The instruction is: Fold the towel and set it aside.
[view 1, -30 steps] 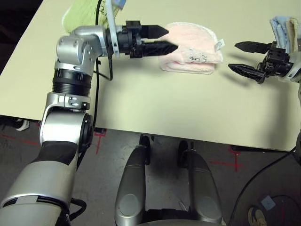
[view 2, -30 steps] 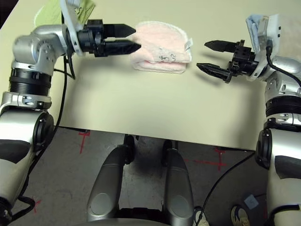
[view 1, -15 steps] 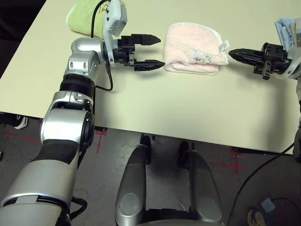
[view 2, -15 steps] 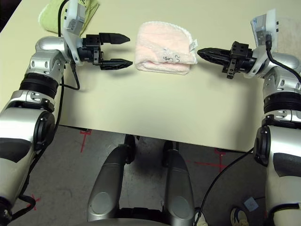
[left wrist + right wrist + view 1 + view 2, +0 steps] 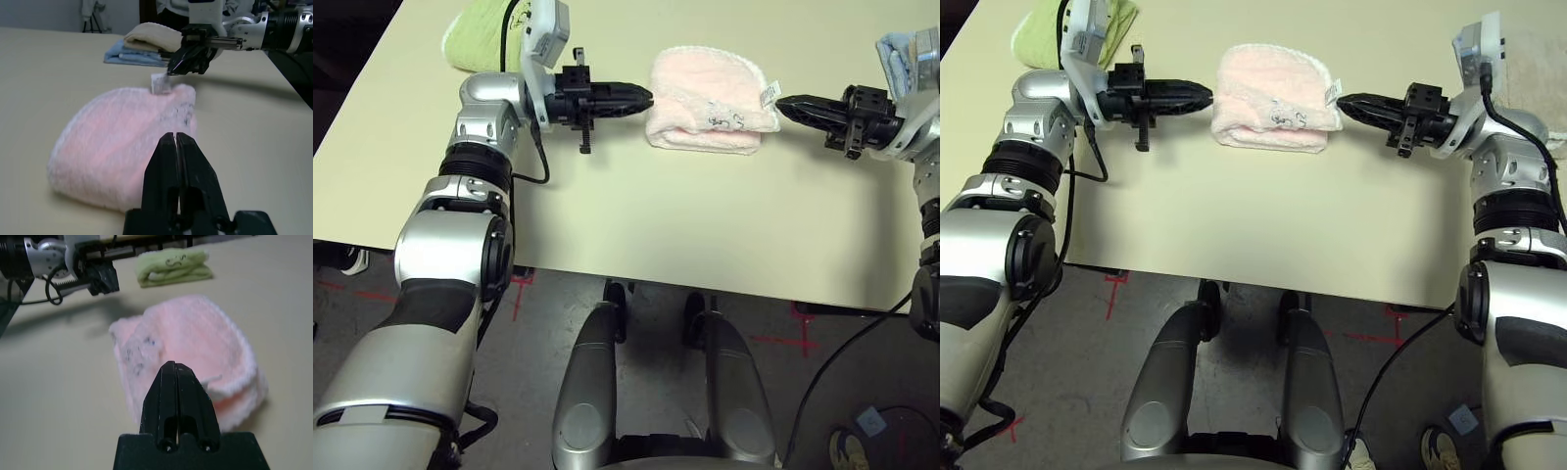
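Observation:
My left gripper should press down on the towel's top (image 5: 690, 80) while my right gripper straightens the towel's edge (image 5: 761, 78) by the tag, because that edge slants and its layers gape.
The towel (image 5: 710, 101) is pale pink with white edging and lies folded into a small bundle at the far middle of the table. A white tag sticks out at its right end. My left gripper (image 5: 649, 96) is shut and empty, pointing at the towel's left edge with its tips held above the table, just short of the towel. My right gripper (image 5: 781, 104) is also shut and empty, its tips by the tag at the right end. In the left wrist view my shut fingers (image 5: 174, 136) lie in front of the towel (image 5: 122, 152), with the right gripper (image 5: 172, 68) beyond it.
A light green folded towel (image 5: 480, 44) lies at the far left behind my left arm. Folded blue and beige towels (image 5: 142, 46) sit at the far right behind my right gripper. The table's front edge (image 5: 705, 279) runs across below a bare stretch of tabletop.
My left gripper drew back off the towel, shut, and now points at its left edge. My right gripper shut and moved in to the towel's right end.

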Controlling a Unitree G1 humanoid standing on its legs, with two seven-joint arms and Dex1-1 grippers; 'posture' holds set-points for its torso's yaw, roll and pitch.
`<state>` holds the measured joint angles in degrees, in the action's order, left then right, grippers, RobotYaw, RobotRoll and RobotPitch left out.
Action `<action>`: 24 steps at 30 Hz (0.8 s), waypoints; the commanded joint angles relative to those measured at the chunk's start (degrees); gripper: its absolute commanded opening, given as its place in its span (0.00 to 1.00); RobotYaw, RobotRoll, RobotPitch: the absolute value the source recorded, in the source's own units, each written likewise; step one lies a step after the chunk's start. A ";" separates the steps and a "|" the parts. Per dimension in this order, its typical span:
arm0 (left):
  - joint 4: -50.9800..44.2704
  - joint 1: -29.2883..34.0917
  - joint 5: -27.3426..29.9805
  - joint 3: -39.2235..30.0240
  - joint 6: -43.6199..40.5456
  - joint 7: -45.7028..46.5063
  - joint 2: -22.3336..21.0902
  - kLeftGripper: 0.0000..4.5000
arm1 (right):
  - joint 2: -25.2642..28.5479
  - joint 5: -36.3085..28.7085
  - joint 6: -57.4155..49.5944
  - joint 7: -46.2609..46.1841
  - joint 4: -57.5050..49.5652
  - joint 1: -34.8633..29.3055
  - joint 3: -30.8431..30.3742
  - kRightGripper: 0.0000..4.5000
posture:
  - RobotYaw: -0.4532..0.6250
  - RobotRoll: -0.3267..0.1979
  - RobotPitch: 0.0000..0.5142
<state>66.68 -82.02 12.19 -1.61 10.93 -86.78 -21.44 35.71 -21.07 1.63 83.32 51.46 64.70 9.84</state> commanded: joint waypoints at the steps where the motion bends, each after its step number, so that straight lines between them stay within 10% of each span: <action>1: 2.12 -1.09 -1.70 0.24 1.11 -0.01 2.09 0.01 | -1.40 1.39 0.95 -1.45 2.40 1.68 -0.57 0.00 | 0.46 0.62 0.85; 12: 6.48 0.01 -9.29 3.19 2.02 9.67 7.62 0.01 | -5.88 10.58 4.71 -8.01 7.74 2.66 -6.48 0.00 | 0.46 0.62 0.86; 24: 8.06 3.64 -16.51 6.73 3.44 11.10 0.92 0.01 | -3.46 8.27 0.42 -7.77 0.09 -5.57 -4.81 0.00 | 0.44 0.62 0.88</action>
<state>72.74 -80.36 -1.77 3.73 14.98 -76.01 -19.86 31.57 -12.75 3.13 75.41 52.09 60.81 5.13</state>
